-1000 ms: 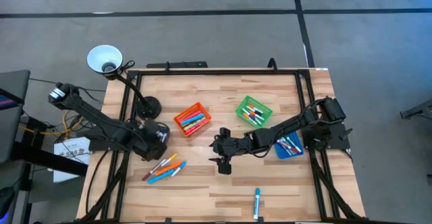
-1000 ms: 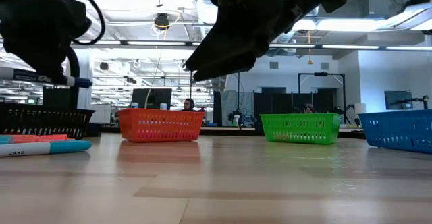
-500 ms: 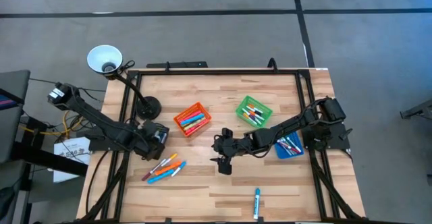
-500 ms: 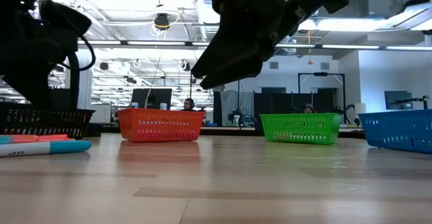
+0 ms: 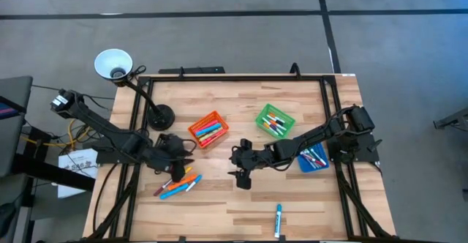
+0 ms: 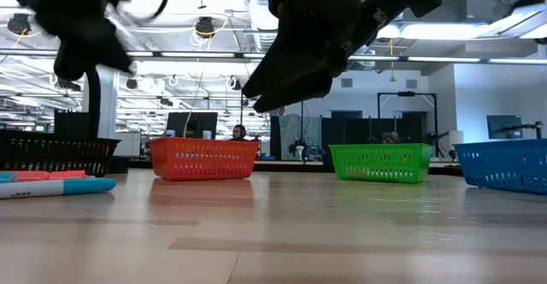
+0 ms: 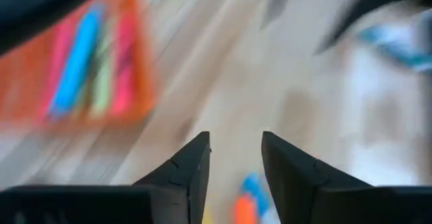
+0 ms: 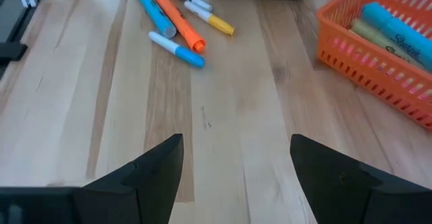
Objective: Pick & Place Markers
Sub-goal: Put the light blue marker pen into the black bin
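The blue marker close to the wood's near edge is clear of the pile. So my open right gripper should go on moving there until its fingers are on both sides of the blue marker's far end.
Several markers lie loose in a pile on the table's near left; the right wrist view shows the markers in blue, orange, white and yellow. One blue marker lies alone near the near edge. More fill the orange bin, the green bin and the blue bin. My left gripper hangs part open and empty just beyond the pile; its own view is blurred. My right gripper hovers open over mid-table, and the right gripper faces the pile.
A black bin stands at the left behind the pile, mostly under my left arm from above. A lamp with its round base stands at the far left corner. Bare wood lies between the pile and the lone marker.
A second ago my left gripper held a blue-capped marker level above the black bin; half a second ago the marker was gone from its fingers. Since then the gripper has risen and swung toward the table's right and near side, to the loose pile. My right arm has only just begun to move.
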Tool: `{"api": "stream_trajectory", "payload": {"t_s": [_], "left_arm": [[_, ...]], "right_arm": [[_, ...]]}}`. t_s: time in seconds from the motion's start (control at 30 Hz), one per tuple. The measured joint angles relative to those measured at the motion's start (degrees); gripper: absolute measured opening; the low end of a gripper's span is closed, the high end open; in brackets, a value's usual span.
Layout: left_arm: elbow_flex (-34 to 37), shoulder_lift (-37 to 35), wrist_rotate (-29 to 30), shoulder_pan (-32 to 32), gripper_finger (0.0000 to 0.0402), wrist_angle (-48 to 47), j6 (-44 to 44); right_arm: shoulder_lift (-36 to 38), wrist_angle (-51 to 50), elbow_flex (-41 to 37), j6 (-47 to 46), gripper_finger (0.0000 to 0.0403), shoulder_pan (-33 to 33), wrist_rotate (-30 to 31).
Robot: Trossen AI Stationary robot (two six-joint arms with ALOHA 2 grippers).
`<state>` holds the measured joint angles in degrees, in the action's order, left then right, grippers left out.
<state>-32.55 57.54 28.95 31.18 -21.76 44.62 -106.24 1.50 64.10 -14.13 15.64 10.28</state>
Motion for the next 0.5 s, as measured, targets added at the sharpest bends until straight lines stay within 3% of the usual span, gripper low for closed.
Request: {"api": "stream_trajectory", "payload": {"t_s": [0.1, 0.2, 0.37, 0.5], "left_arm": [[-0.1, 0.7, 0.2, 0.0, 0.0127, 10.5, -9.7], [-0.1, 1.5, 1.6, 0.0, 0.0127, 16.7, -14.9], [-0.1, 1.9, 4.5, -0.1, 0.0127, 17.7, -16.7], [-0.1, 1.9, 4.5, -0.1, 0.0127, 17.7, -16.7]], "right_arm": [[0.0, -1.1, 0.0, 0.6, 0.0265, 0.3, -2.0], [0.5, -1.5, 0.0, 2.3, 0.0265, 1.2, -10.9], [3.2, -5.4, 0.1, 11.8, 0.0265, 4.4, -26.6], [4.2, -13.1, 0.1, 17.0, 0.0264, 9.0, -28.4]]}}
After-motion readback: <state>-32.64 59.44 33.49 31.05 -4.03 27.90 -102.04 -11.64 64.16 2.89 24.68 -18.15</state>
